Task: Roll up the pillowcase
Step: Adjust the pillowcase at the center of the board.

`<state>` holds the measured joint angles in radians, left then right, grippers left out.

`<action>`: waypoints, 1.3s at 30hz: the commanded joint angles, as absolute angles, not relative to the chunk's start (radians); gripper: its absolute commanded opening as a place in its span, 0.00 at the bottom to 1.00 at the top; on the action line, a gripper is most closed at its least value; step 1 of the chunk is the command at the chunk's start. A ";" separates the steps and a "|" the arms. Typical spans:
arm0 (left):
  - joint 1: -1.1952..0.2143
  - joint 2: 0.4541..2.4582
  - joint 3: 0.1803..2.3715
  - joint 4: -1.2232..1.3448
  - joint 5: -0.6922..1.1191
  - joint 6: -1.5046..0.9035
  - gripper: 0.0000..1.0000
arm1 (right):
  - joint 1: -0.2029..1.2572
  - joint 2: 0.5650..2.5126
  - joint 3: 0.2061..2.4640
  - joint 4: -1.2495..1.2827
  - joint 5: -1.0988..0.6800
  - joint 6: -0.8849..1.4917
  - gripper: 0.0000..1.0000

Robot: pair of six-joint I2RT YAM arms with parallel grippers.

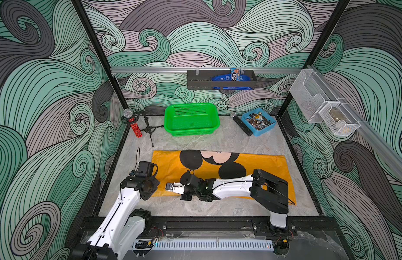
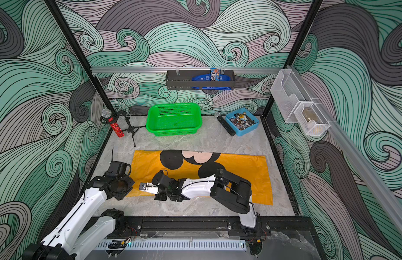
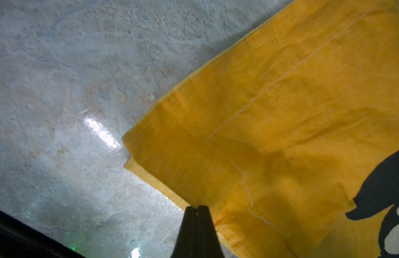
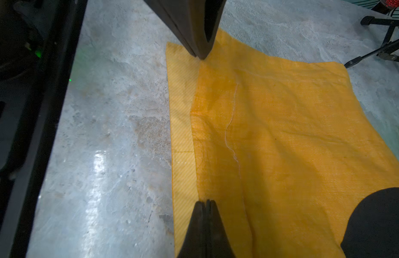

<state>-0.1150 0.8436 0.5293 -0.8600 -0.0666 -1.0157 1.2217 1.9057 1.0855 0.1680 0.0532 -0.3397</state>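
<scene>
The striped (image 4: pixel 181 129) under-layer reaches out past the pillowcase's upper layer. I should pull this end straight before my right gripper moves to the opposite end (image 1: pixel 284 164).
The mustard-yellow pillowcase (image 1: pixel 263 166) (image 2: pixel 245 166) lies flat across the table with a black-and-beige mouse-head print facing up. Along its near edge a paler striped under-layer (image 4: pixel 182 111) peeks out. My left gripper (image 3: pixel 196 207) is shut on the cloth's near edge, close to the left corner; in both top views its tips are hidden under the wrist (image 1: pixel 148 185). My right arm reaches leftward over the cloth. Its gripper (image 4: pixel 206 202) (image 1: pixel 185 198) is shut on the same edge, a little right of the left gripper (image 4: pixel 199 55). The pillowcase (image 3: pixel 283 111) is wrinkled here.
At the back stand a green basket (image 1: pixel 191 119), a blue bin of small parts (image 1: pixel 258 121), a black bar (image 1: pixel 242 126) and a red microphone (image 1: pixel 134 126) beside a small tripod (image 1: pixel 150 129). The black front rail (image 1: pixel 206 225) runs close in front of the grippers.
</scene>
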 commanded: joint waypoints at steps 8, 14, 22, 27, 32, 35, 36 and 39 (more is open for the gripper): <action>-0.148 0.873 0.604 -0.949 -0.086 -1.006 0.00 | 1.218 1.791 1.008 0.139 -0.059 -0.335 0.00; -0.174 0.874 0.617 -0.985 -0.083 -1.014 0.00 | 1.216 1.756 0.997 0.126 -0.087 -0.333 0.00; -0.201 0.920 0.577 -0.924 -0.086 -1.034 0.07 | 1.215 1.840 1.024 0.082 -0.165 -0.340 0.09; -0.201 0.953 0.566 -0.838 -0.088 -1.028 0.14 | 1.203 1.848 1.021 0.066 -0.215 -0.350 0.29; -0.201 1.049 0.554 -0.702 -0.072 -0.975 0.20 | 1.138 1.769 1.004 0.065 -0.274 -0.292 0.47; -0.200 1.143 0.563 -0.642 -0.103 -0.947 0.21 | 1.099 1.706 0.972 0.066 -0.298 -0.273 0.52; -0.199 1.174 0.571 -0.626 -0.108 -0.932 0.21 | 1.089 1.687 0.955 0.067 -0.294 -0.275 0.53; -0.197 1.232 0.583 -0.576 -0.133 -0.906 0.23 | 1.053 1.665 0.910 0.064 -0.283 -0.260 0.54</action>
